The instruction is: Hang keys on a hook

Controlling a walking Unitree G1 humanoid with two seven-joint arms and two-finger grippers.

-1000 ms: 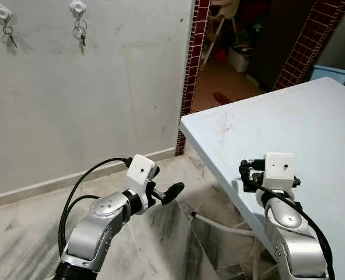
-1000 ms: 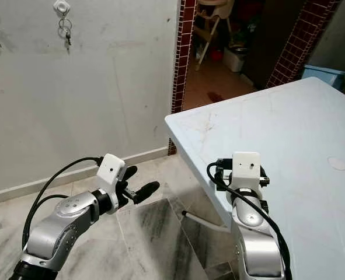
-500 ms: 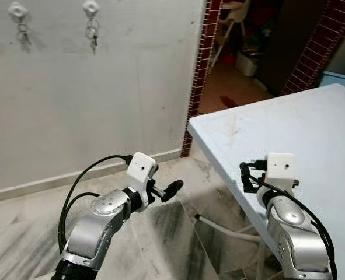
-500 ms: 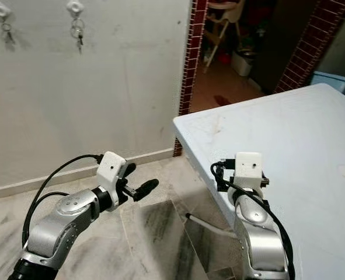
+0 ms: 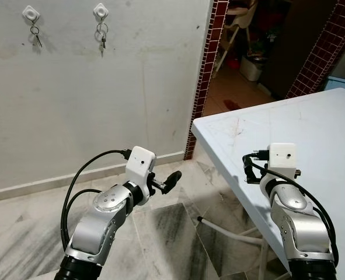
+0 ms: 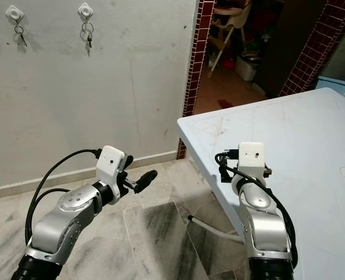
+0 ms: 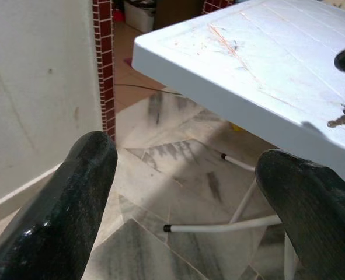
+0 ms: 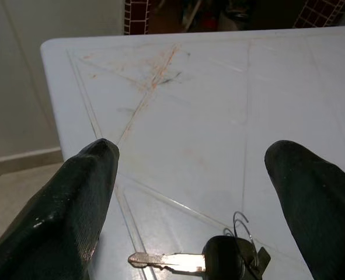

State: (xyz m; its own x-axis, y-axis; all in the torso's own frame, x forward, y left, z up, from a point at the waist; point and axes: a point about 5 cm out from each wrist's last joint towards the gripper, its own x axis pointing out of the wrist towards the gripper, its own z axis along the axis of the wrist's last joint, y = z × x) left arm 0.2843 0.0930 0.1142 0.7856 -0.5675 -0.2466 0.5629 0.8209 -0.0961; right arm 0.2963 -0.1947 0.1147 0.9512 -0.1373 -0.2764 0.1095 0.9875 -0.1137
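The thin wire ring comes up from the dark head in a loose loop, so I expect the silver key to hang and swing when I carry it by the ring.
Two white hooks are fixed high on the grey wall, and each carries a key ring. A silver key with a dark head and wire ring sits low between the fingers of my right gripper, which is open over the pale table near its edge. I cannot tell whether the key rests on the table. My left gripper is open with nothing in it, out over the marble floor and well below the hooks.
A doorway edged with red-brown tiles opens to the right of the wall, with a chair and clutter behind it. The table's corner juts toward the doorway. A white tube runs under the table.
The whole picture has shifted, so the hooks now stand lower and further right in view: the camera moved. Both arms keep about the same pose.
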